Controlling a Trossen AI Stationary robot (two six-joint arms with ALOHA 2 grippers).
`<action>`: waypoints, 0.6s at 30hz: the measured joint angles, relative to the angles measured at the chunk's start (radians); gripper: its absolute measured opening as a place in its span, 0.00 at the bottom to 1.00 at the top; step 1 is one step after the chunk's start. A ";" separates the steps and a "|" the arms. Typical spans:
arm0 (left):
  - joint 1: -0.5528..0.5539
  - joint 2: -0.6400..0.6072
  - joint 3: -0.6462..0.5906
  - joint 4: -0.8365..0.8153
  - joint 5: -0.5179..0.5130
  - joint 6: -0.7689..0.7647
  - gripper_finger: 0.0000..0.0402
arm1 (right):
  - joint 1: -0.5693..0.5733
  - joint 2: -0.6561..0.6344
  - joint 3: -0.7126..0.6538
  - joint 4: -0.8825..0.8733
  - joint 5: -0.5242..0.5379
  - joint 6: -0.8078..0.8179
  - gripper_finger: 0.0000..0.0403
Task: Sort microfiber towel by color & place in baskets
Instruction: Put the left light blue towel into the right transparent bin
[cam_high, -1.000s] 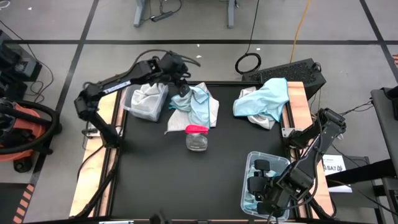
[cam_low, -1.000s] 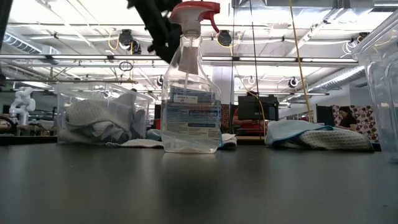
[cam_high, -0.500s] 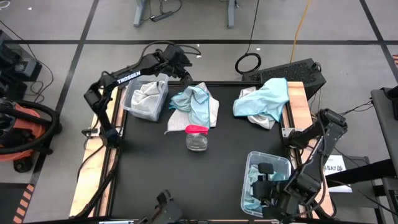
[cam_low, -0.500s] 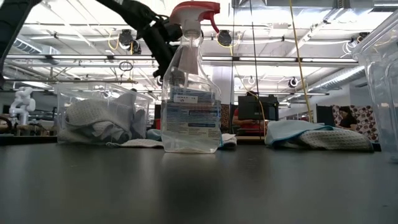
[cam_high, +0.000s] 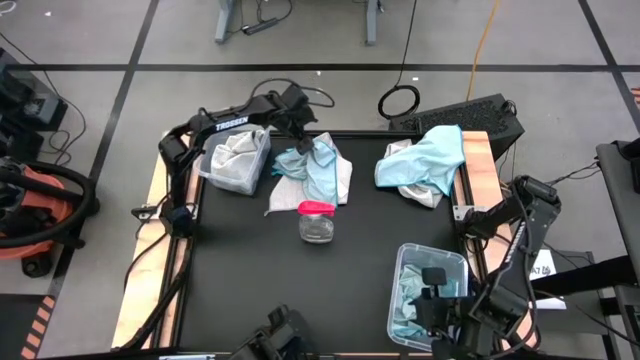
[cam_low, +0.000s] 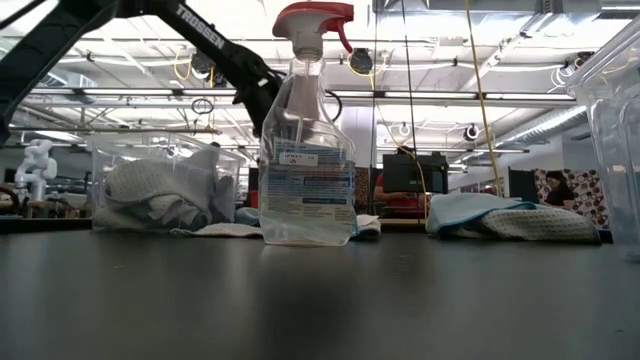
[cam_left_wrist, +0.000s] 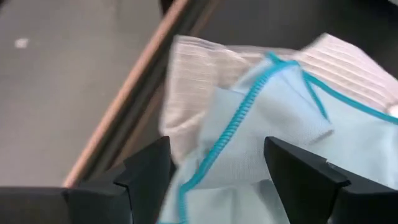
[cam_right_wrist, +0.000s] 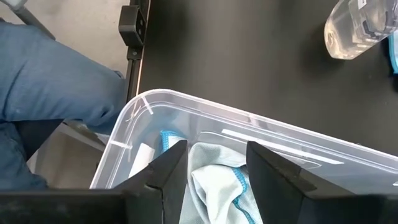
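The light blue towel's edge (cam_left_wrist: 211, 152) is between my left gripper's fingers next to the grey-white towel, so I should pull back from the table's edge and pinch only light blue folds (cam_left_wrist: 249, 168).
My left gripper (cam_high: 300, 128) is open at the table's far edge, over the far end of a middle pile of towels (cam_high: 318, 170). In the left wrist view the gripper (cam_left_wrist: 216, 144) has a finger on either side of a light blue towel (cam_left_wrist: 273, 106) with teal stitching, which lies on a pale grey-white one (cam_left_wrist: 193, 81). The far-left basket (cam_high: 213, 168) holds grey-white towels (cam_high: 238, 155). My right gripper (cam_high: 432, 288) is open above the near-right basket (cam_high: 398, 290), which holds a light blue towel (cam_right_wrist: 214, 186). A second pile (cam_high: 425, 160) lies far right.
A clear spray bottle with a pink-red trigger (cam_high: 317, 222) stands upright mid-table, near the middle pile, and hides my left gripper in the low view (cam_low: 305, 150). A person's leg in blue jeans (cam_right_wrist: 50, 81) is beside the table's near-right edge. Bare black tabletop lies left of the bottle.
My left arm has swung its elbow toward the far edge and its gripper has come down toward the middle pile. My right gripper has drawn back a little toward the near edge over the near-right basket. The towels have kept still.
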 joint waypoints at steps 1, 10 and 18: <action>0.000 0.007 0.000 -0.002 0.020 0.004 0.66 | 0.003 0.000 0.000 0.000 0.000 0.000 0.39; -0.003 0.043 0.000 -0.014 0.069 0.046 0.66 | 0.006 0.000 -0.007 -0.002 0.044 -0.015 0.39; -0.002 0.016 0.017 -0.023 0.117 0.054 0.66 | 0.006 0.001 -0.082 -0.005 0.026 0.013 0.39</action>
